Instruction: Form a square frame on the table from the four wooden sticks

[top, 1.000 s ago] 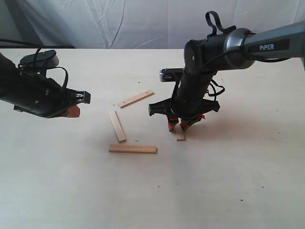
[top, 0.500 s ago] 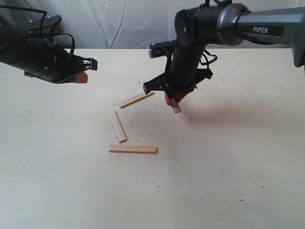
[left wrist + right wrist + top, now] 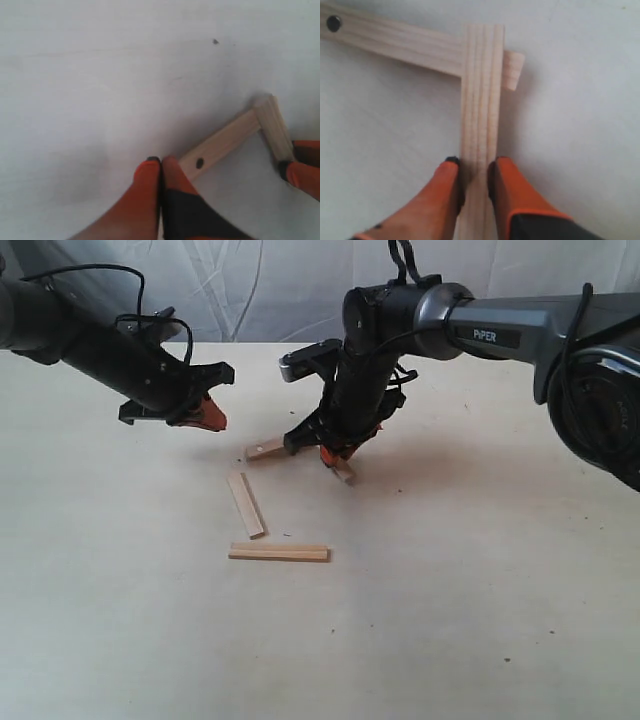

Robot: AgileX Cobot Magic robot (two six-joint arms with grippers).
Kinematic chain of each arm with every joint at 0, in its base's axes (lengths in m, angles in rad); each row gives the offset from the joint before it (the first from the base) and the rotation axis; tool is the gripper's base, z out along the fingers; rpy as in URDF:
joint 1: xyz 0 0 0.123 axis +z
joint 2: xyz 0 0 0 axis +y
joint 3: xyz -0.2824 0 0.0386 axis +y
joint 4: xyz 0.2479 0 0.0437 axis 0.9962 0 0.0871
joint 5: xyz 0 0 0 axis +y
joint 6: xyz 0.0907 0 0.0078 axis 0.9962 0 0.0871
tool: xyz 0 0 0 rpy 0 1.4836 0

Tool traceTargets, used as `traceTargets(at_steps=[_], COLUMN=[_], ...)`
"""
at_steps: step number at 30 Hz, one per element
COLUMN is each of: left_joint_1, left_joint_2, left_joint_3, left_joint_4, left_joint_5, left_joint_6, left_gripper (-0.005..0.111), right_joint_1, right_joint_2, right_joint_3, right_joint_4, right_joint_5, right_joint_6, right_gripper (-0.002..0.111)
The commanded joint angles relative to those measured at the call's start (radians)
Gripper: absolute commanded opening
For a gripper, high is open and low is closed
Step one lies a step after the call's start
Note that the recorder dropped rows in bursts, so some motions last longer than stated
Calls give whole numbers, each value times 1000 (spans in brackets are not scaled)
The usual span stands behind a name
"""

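I can see my left gripper shut and empty beside the dotted stick's loose end (image 3: pixel 253 452), so next I move it back, open it and get the slanted stick (image 3: pixel 246 505) for that corner of the square.
My right gripper (image 3: pixel 334 456) (image 3: pixel 475 175) is shut on one wooden stick (image 3: pixel 344 474) (image 3: pixel 481 95). That stick's far end lies across the end of the dotted stick (image 3: pixel 264 449) (image 3: pixel 390 40) (image 3: pixel 220 145), and the two form a corner. The held stick (image 3: pixel 274 129) also shows in the left wrist view. My left gripper (image 3: pixel 207 416) (image 3: pixel 161 162) is shut and empty, hovering just beside the dotted stick's free end. Two more sticks lie on the table (image 3: pixel 480 600): a slanted one (image 3: pixel 245 504) and a level one (image 3: pixel 279 552) nearer the front.
A wrinkled white cloth (image 3: pixel 270 290) hangs behind the table's far edge. Another dark robot part (image 3: pixel 600 410) stands at the right edge of the exterior view.
My right gripper has carried its stick back and to the left, up to the dotted stick's end. My left arm has swung farther back and rightward, closer to that stick.
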Motion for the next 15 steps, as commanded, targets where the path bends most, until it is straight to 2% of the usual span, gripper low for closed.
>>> traceTargets(at_steps=[1,9,15], left_joint_1=[1,1,-1], left_joint_2=[29,29,-35], left_joint_3=[-7,-7,-5], left_joint_4=[-102,-88,79], left_joint_5=[29,37,1], left_joint_6=[49,49,-60], left_gripper=[0,0,0], right_joint_1=[-3,-3,-33], right_joint_2=[7,13,-9], right_joint_3=[-10,-10,-12], right_joint_4=[2,0,-16], right_joint_5=[-22,1,103], right_joint_6=[-27,2,174], right_gripper=[-1,-1,-1])
